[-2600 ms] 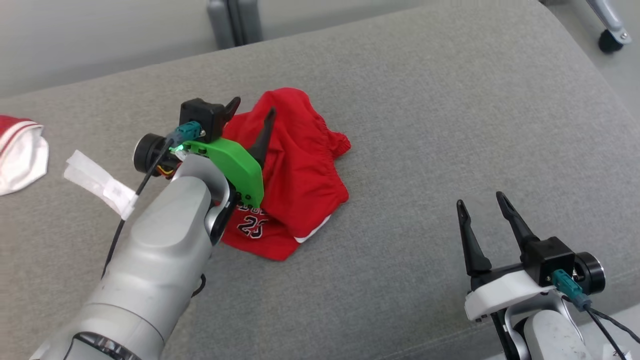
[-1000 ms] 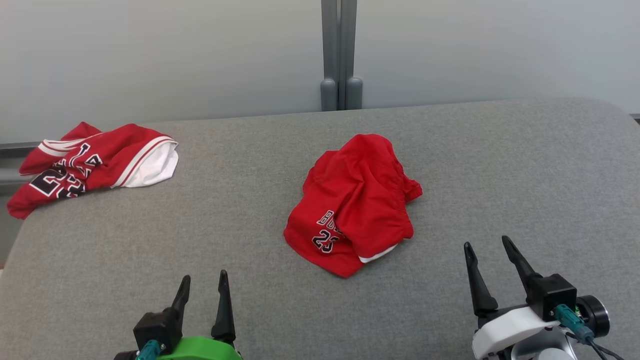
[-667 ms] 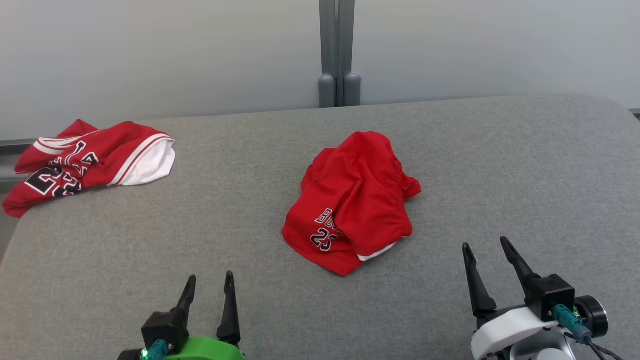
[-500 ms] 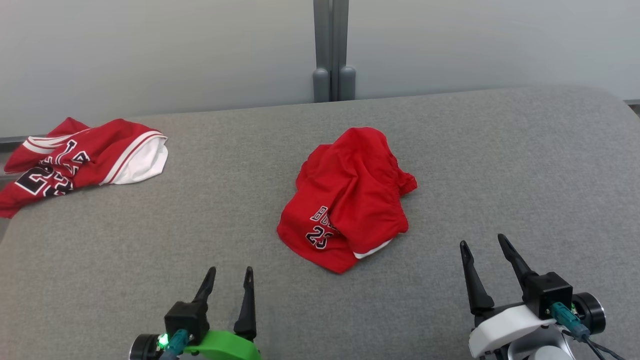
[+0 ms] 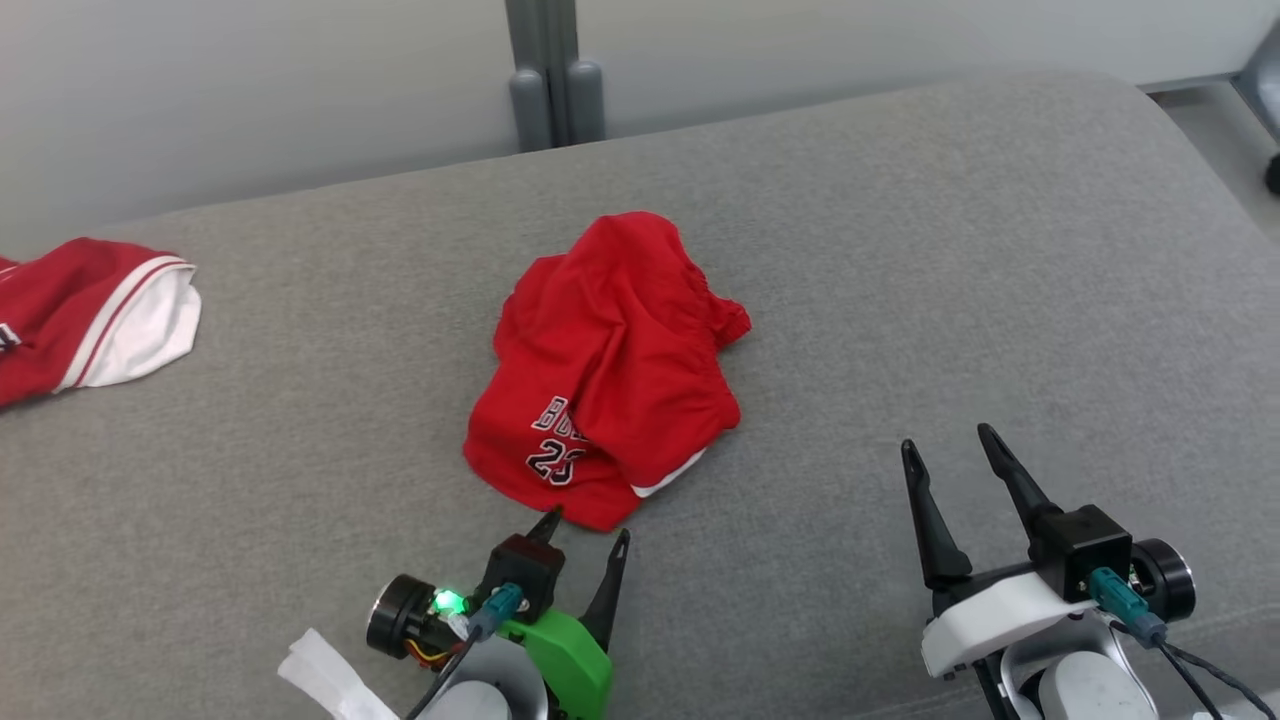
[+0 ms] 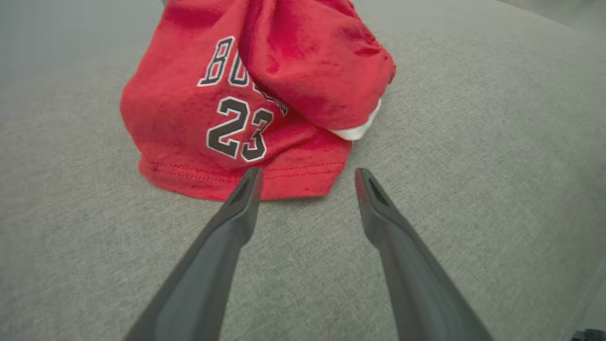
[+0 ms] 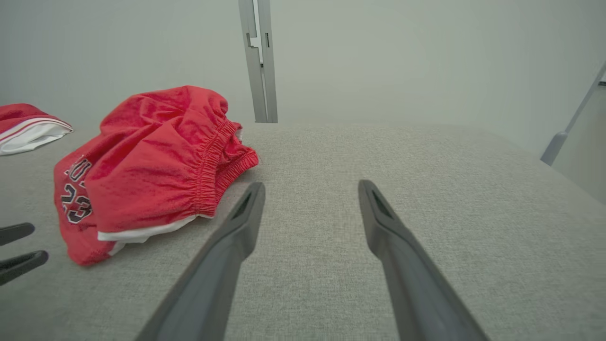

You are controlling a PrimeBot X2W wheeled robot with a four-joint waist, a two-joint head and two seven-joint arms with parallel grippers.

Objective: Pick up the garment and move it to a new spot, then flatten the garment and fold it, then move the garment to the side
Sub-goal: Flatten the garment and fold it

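A long white side stripe should show when I pull the hem (image 5: 590, 518) out, because a white edge (image 5: 669, 475) is peeking from under the shorts' fold.
The garment (image 5: 610, 365) is a crumpled pair of red shorts printed with a black 23, lying bunched in the middle of the grey cushion (image 5: 900, 250). My left gripper (image 5: 585, 527) is open just in front of the shorts' near hem, fingertips almost at the cloth. The left wrist view shows that hem (image 6: 246, 180) right at the tips of the open left gripper (image 6: 305, 173). My right gripper (image 5: 945, 445) stands open at the lower right, well clear of the shorts. In the right wrist view the garment (image 7: 151, 166) lies to the left of the open right gripper (image 7: 310, 187).
A second red and white garment (image 5: 90, 315) lies at the cushion's far left edge. A grey post (image 5: 545, 65) stands behind the cushion against a pale wall. A caster wheel (image 5: 1272, 170) shows at the far right. Bare cushion stretches to the right of the shorts.
The head camera has swung right and tilted down. My left gripper has come forward and rightward up to the near hem of the shorts. The right gripper has held still.
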